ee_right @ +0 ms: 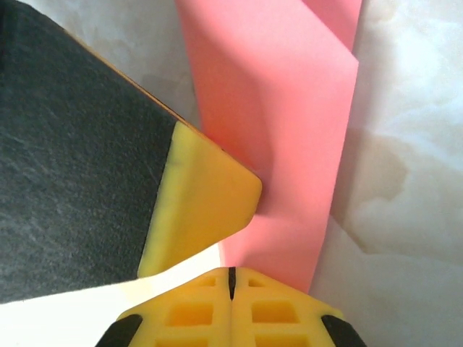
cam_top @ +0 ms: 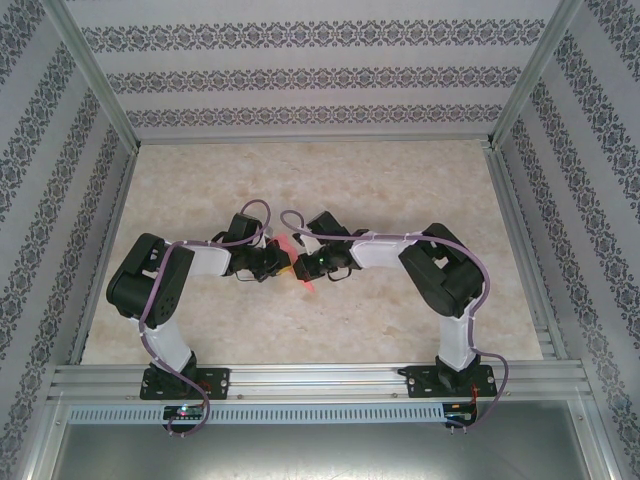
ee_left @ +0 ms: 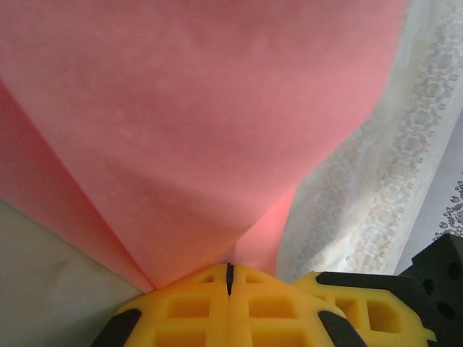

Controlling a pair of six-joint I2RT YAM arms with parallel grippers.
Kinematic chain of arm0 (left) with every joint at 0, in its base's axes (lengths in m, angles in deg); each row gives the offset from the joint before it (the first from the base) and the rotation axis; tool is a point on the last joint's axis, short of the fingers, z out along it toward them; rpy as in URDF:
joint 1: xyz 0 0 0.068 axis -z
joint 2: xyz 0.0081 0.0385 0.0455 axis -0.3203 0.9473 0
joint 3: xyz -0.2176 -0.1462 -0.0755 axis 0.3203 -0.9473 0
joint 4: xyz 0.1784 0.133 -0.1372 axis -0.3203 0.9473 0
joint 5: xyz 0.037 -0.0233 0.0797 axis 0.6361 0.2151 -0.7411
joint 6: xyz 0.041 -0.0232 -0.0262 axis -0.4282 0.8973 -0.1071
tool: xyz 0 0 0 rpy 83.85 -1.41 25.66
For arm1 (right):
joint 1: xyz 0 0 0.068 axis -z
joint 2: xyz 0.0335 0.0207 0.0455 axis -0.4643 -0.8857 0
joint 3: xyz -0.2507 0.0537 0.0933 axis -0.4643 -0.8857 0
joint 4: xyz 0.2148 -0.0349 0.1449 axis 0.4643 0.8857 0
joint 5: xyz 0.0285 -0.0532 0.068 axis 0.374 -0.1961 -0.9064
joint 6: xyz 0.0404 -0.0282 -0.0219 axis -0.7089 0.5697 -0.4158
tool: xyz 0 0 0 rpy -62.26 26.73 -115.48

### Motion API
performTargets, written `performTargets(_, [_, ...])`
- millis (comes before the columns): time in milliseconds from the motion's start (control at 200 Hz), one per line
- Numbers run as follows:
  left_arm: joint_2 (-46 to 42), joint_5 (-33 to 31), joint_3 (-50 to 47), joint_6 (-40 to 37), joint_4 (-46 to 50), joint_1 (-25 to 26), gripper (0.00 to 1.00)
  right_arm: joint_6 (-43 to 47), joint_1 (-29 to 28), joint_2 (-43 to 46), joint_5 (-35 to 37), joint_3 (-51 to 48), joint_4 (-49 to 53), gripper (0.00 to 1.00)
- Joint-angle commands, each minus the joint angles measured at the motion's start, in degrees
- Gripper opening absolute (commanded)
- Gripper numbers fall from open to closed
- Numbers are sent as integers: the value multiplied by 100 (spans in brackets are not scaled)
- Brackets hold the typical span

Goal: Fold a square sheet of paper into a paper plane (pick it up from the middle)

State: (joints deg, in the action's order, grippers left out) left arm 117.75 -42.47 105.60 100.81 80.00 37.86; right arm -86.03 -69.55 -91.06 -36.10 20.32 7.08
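Observation:
The folded paper strip (ee_right: 266, 189) has my left gripper's finger across it ahead of my right gripper, which should retreat down the strip to its narrow tip (cam_top: 309, 288).
The pink-red sheet of paper (cam_top: 297, 262) hangs folded between my two grippers above the middle of the table. In the left wrist view the paper (ee_left: 202, 130) spreads wide, with a crease running down into my left gripper (ee_left: 229, 269), whose yellow jaws are shut on its lower edge. In the right wrist view the paper (ee_right: 289, 137) is a narrow folded strip that reaches down to my right gripper (ee_right: 231, 275), also shut, its tips pressing on the paper. The left gripper's yellow finger (ee_right: 206, 210) presses against the strip from the left. From above, the left gripper (cam_top: 278, 262) and right gripper (cam_top: 306, 266) meet tip to tip.
The beige marbled table (cam_top: 320, 180) is bounded by aluminium rails (cam_top: 310, 378) and patterned walls (cam_top: 310, 75). Both arms bend inward from their bases at the near edge. The right gripper's yellow and black finger (ee_left: 369, 307) sits close beside my left jaws.

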Motion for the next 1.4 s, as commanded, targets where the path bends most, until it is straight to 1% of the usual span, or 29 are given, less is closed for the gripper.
performTargets(0, [222,-730,-128,-49,755,23,0,419,-75,61,-106,-367,414,0])
performTargets(240, [238,-934,-129,-54,968,-2,0,932,-90,425,-271,-1218,376,0])
performTargets(410, [301,-919,-138,-36,927,-7,0,918,-87,790,-421,-1803,205,0])
performTargets(495, [309,-850,-136,-40,871,-5,0,865,-63,957,-287,-2016,181,0])
performTargets(644, [335,-735,-132,-49,768,-3,0,713,35,1444,-197,-1953,78,0])
performTargets(764, [336,-641,-145,-49,692,-7,0,505,41,1707,-103,-1694,-289,0])
performTargets(899, [315,-602,-185,-49,597,-8,0,260,23,1353,-106,-1288,-764,0])
performTargets(1014, [315,-514,-186,-50,525,-4,0,219,23,838,-51,-823,-636,0])
performTargets(1069, [301,-479,-185,-49,513,-8,0,199,25,678,-132,-712,-689,0])
performTargets(1394, [335,-419,-157,-32,472,-3,0,105,1,82,-510,-306,-931,0])
